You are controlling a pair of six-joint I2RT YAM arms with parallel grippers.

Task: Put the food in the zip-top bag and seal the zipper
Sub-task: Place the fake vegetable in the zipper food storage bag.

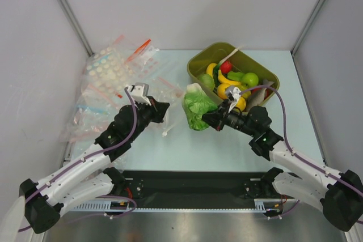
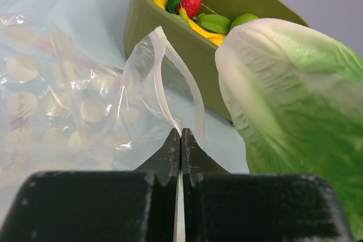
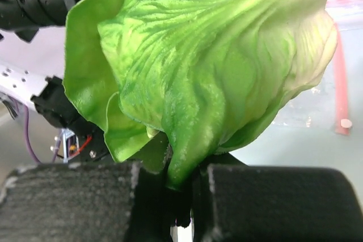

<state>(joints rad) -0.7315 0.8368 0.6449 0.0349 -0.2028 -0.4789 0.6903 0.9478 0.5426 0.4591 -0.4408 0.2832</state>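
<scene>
The lettuce's pale end is pointing past the bag's opening, so next my left gripper moves back while my right gripper tilts that end of the lettuce toward the bag's opening.
My right gripper is shut on the lower edge of the ruffled green lettuce and holds it just left of the bin; in the right wrist view the lettuce fills the space above the gripper. My left gripper is shut on the colourless zip edge of the white-dotted clear bag. The bag's mouth stands open in a loop in front of the gripper, with the lettuce close on its right. I cannot pick out the round yellow-orange fruit with certainty.
An olive-green bin with bananas and red and green toy fruit stands at the back right; its wall is just behind the bag's mouth. A pile of other clear bags lies at the back left. Grey walls enclose the table.
</scene>
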